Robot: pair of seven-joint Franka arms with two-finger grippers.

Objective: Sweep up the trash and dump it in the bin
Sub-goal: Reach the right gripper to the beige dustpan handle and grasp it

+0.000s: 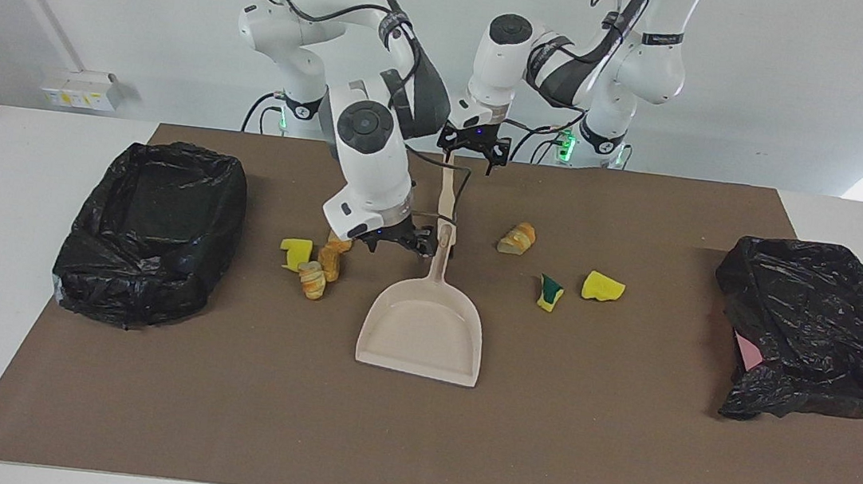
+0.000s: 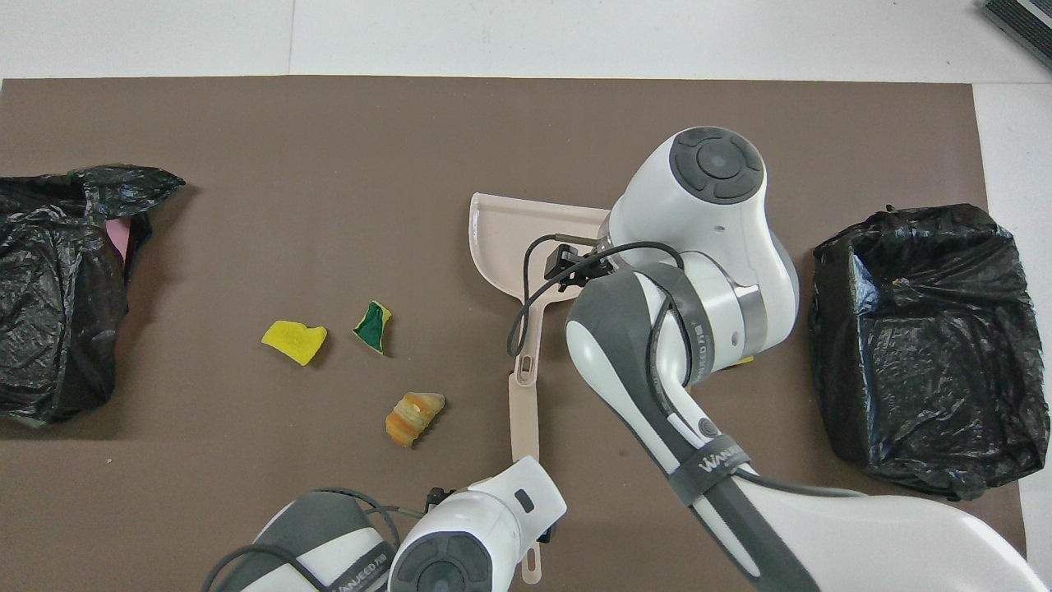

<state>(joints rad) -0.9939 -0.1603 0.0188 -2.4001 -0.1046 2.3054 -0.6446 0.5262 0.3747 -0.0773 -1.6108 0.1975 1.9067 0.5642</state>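
The dustpan handle's neck is clear of the bread cluster (image 1: 326,264), so my open right gripper keeps moving toward the neck (image 1: 439,264) and closes once its fingers are on both sides of it.
The beige dustpan (image 1: 422,329) (image 2: 509,238) lies mid-table, its long handle (image 1: 447,187) pointing toward the robots. Trash lies on both sides of it. Toward the right arm's end are a yellow sponge wedge (image 1: 294,248) and bread chunks (image 1: 313,278). Toward the left arm's end are a bread chunk (image 1: 518,237) (image 2: 413,417), a green-faced wedge (image 1: 550,292) (image 2: 374,326) and a yellow wedge (image 1: 602,286) (image 2: 293,341). My right gripper (image 1: 399,243) is open, low between the bread cluster and the handle's neck. My left gripper (image 1: 471,154) is open over the handle's end.
An open bin lined with a black bag (image 1: 152,233) (image 2: 920,345) stands at the right arm's end of the brown mat. A second black-bagged bin (image 1: 815,330) (image 2: 57,288), pink showing at its edge, stands at the left arm's end. From overhead the right arm (image 2: 699,247) covers the bread cluster.
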